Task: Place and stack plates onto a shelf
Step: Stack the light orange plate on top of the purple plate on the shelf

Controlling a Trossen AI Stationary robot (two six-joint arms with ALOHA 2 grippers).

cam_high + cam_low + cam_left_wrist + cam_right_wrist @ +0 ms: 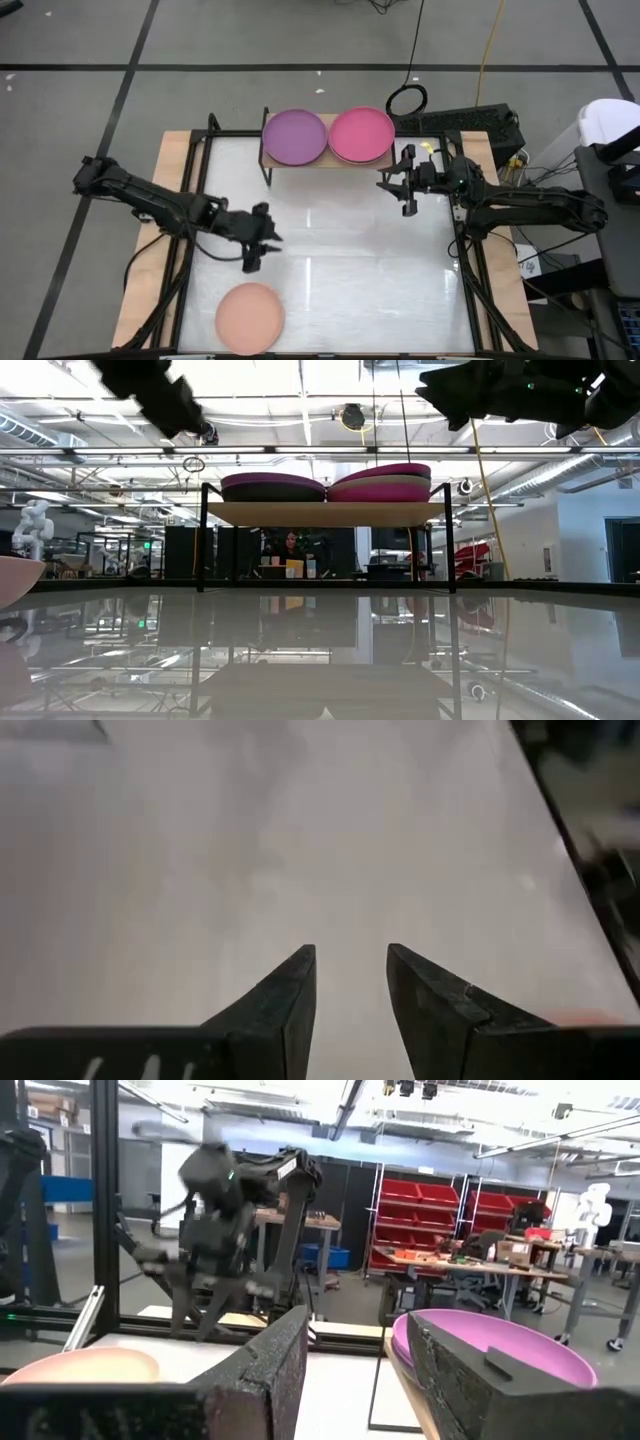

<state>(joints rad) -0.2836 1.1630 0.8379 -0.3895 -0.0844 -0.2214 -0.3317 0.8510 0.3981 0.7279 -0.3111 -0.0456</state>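
The peach plate (249, 318) seems roughly the same width as the purple plate (295, 137), so I expect the peach plate to cover the purple plate when the robot stacks it there.
The shelf (325, 160) stands at the table's far edge with two plate stacks on it. A purple plate (294, 136) tops the left stack (272, 487), and a magenta plate (361, 134) tops the right stack (382, 480), where a cream plate shows beneath it. A peach plate (250, 316) lies flat on the table near its near edge. My left gripper (252, 260) hovers open over bare table between the peach plate and the shelf. My right gripper (405, 192) hangs open in the air just right of the shelf's front. Neither holds anything.
The white table top (340, 250) is bare between the two arms. A black frame (190, 200) runs along the table's sides. Cables and a dark box (470, 125) lie beyond the far right corner. Both arms (160, 395) (520, 390) are raised above shelf height.
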